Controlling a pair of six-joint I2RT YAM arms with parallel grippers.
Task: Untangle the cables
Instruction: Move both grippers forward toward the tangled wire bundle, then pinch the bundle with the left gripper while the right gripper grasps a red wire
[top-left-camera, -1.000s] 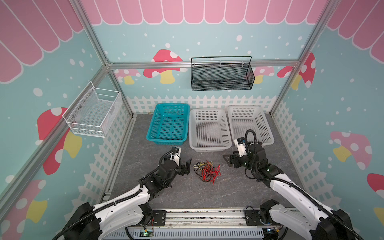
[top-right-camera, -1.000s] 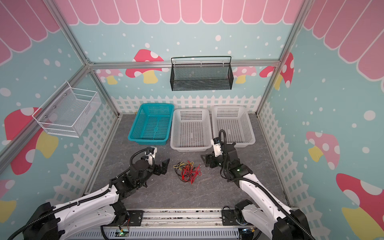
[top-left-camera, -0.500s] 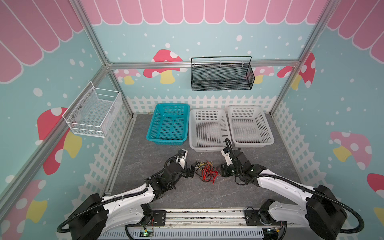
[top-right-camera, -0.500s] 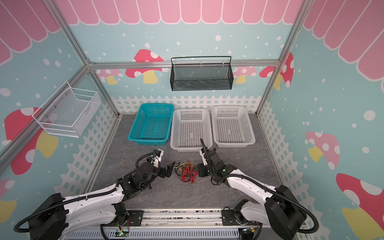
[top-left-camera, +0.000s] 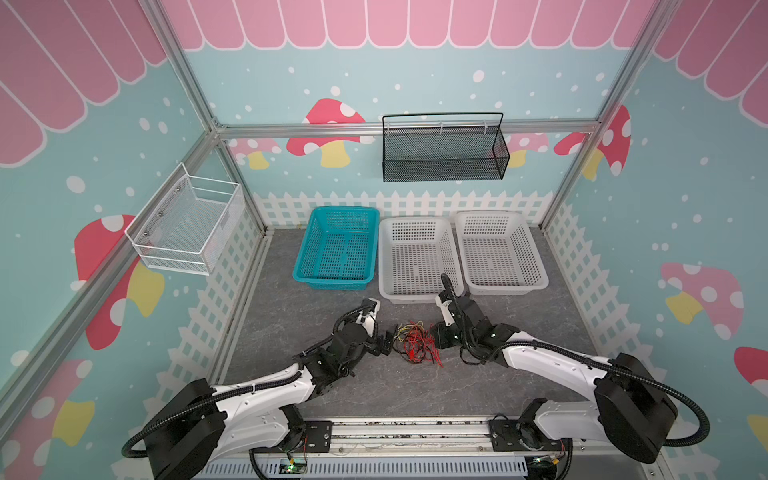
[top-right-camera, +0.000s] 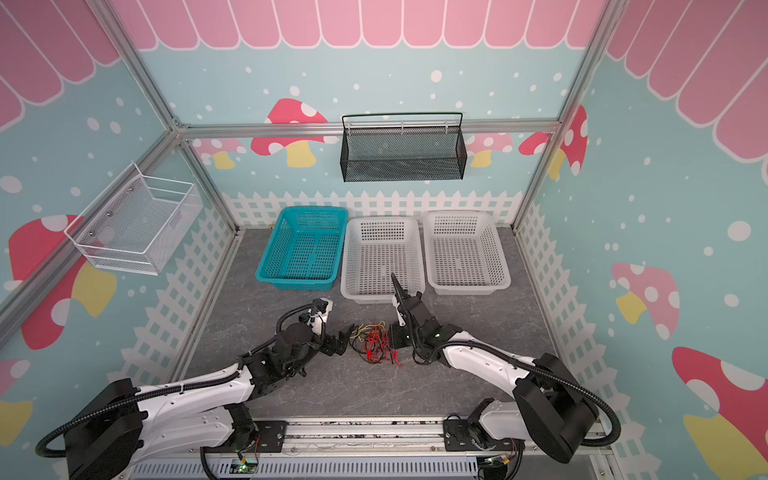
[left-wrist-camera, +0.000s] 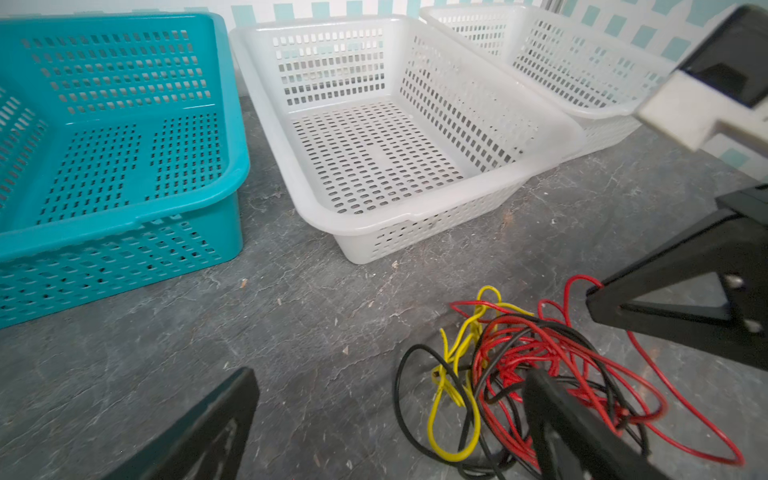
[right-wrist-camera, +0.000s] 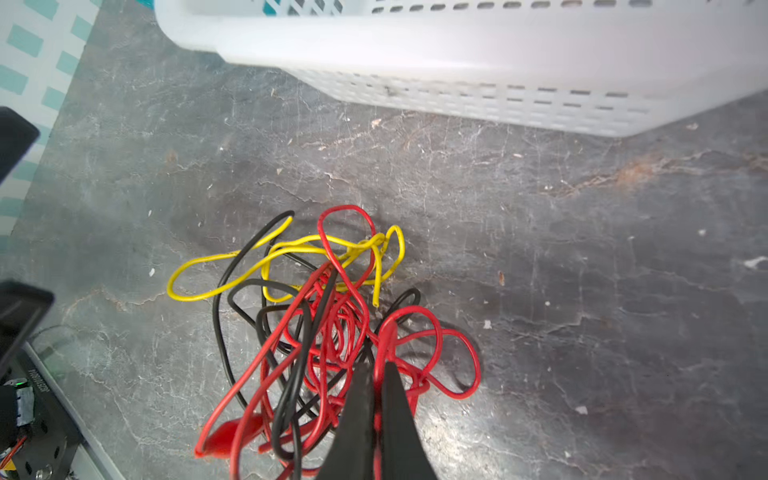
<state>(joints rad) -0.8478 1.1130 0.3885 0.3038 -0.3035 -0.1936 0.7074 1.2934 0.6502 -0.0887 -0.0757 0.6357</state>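
Note:
The red cable in my right gripper loops into the tangle (right-wrist-camera: 409, 345), so my left gripper needs to hold the tangle still (left-wrist-camera: 500, 380) before my right one pulls the cable.
The cables (top-left-camera: 415, 343) (top-right-camera: 374, 343) lie in one tangle of red, yellow and black wires on the grey table, in front of the middle basket. My right gripper (right-wrist-camera: 377, 370) is shut on a red cable (right-wrist-camera: 388, 332) at the tangle's right edge; it shows in both top views (top-left-camera: 436, 334) (top-right-camera: 392, 334). My left gripper (left-wrist-camera: 392, 382) is open at the tangle's left edge (top-left-camera: 388, 338). One of its fingers (left-wrist-camera: 540, 399) stands over the red wires and the other is over bare table. Yellow and black loops (left-wrist-camera: 453, 399) lie between them.
A teal basket (top-left-camera: 305, 245) and two white baskets (top-left-camera: 415, 293) (top-left-camera: 505, 286) stand in a row behind the tangle. A black mesh basket (top-left-camera: 442, 170) hangs on the back wall, and a white wire basket (top-left-camera: 183, 253) on the left wall.
My right gripper has moved left onto the tangle and shut on a red cable. My left gripper has moved right to the tangle's edge and stays open.

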